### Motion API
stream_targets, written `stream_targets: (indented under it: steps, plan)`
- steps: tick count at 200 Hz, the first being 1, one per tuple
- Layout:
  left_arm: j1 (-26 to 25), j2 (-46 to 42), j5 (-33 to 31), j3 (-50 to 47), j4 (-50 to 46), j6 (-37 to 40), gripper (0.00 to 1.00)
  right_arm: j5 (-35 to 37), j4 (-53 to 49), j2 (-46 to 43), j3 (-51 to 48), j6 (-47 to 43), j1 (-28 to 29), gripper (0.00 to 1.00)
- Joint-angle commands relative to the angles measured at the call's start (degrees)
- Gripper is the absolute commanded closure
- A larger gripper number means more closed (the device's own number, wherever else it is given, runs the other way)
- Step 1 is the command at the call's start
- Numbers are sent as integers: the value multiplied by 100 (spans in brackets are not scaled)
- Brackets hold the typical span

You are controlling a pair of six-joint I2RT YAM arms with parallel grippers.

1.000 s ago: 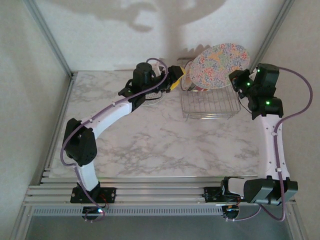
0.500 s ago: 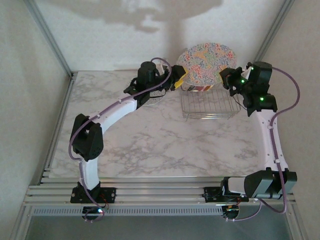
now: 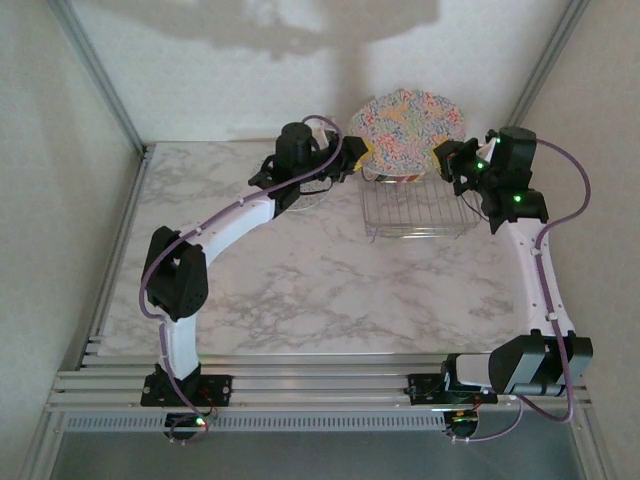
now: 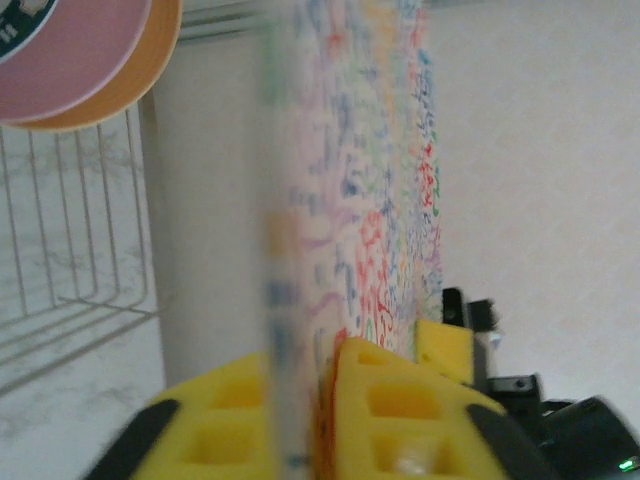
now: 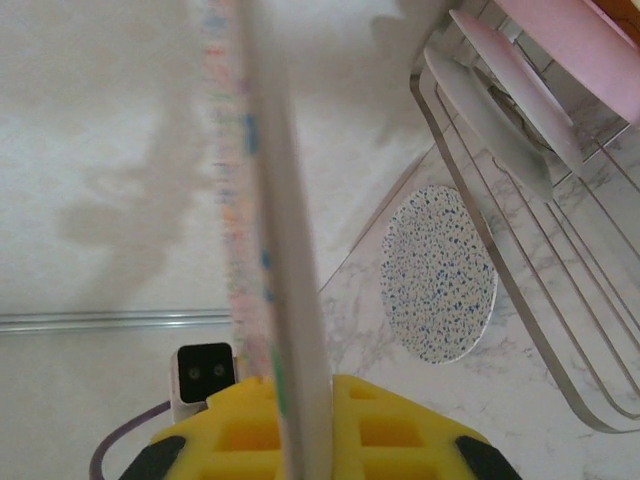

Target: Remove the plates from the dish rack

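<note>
Both of the robot's grippers are on the floral plate's rim [image 3: 460, 124], so next the right gripper opens before the left gripper takes the floral plate onto the blue-speckled plate [image 5: 438, 275].
A multicoloured floral plate [image 3: 410, 128] hangs above the back of the silver wire dish rack [image 3: 415, 208], held from both sides. My left gripper [image 3: 355, 156] is shut on its left rim, my right gripper [image 3: 447, 158] on its right rim. In the left wrist view the floral plate [image 4: 350, 170] stands edge-on between the yellow pads [image 4: 400, 400] of the left gripper [image 4: 318, 365]. A pink plate [image 4: 70, 50] and an orange one [image 4: 150, 60] lean in the rack [image 4: 60, 250]. In the right wrist view the floral plate [image 5: 270, 200] runs between the pads of the right gripper [image 5: 300, 395].
A blue-speckled plate [image 5: 440, 275] lies flat on the marble table [image 3: 300, 280] left of the rack, under my left arm. Pale plates [image 5: 500, 90] and a pink plate [image 5: 580, 35] stand in the rack [image 5: 520, 270]. White walls close in behind and on both sides.
The floral plate has moved left over the rack. My right gripper followed it leftward, and my left gripper has closed on the plate's left rim.
</note>
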Motion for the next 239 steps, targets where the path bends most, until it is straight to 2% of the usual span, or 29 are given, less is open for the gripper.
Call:
stream_targets:
  steps: [1, 35, 46, 51, 60, 71, 80, 124, 184, 208, 239]
  plan:
    - [-17, 65, 40, 145, 72, 566, 100, -201, 341, -28, 43, 40, 95, 100]
    - [58, -44, 65, 107, 118, 540, 100, -102, -4, -1, 208, -299, 144, 100]
    - [120, -99, 65, 88, 161, 514, 100, -39, -174, 4, 278, -463, 172, 83]
    - [155, -132, 63, 67, 186, 498, 100, 17, -292, -8, 318, -575, 182, 71]
    - [231, -218, 58, -5, 262, 463, 100, 122, -455, -26, 372, -743, 204, 57]
    - [341, -339, 60, -137, 412, 388, 100, 270, -659, -82, 380, -950, 226, 47]
    - [445, -447, 70, -262, 441, 347, 100, 408, -779, -134, 372, -1136, 250, 43]
    - [1075, -992, 120, -1053, 605, 396, 100, 1202, -974, -553, 262, -2491, 659, 32]
    - [1991, -1615, -91, -2510, 896, 522, 100, 2192, 63, -1229, -777, -4788, 2033, 20]
    - [2232, -1724, -245, -3150, 1178, 567, 100, 2307, 325, -1280, -1124, -5269, 2470, 18]
    - [2396, -1651, -560, -3810, 1577, 618, 100, 1889, 1009, -1246, -1657, -5261, 2697, 14]
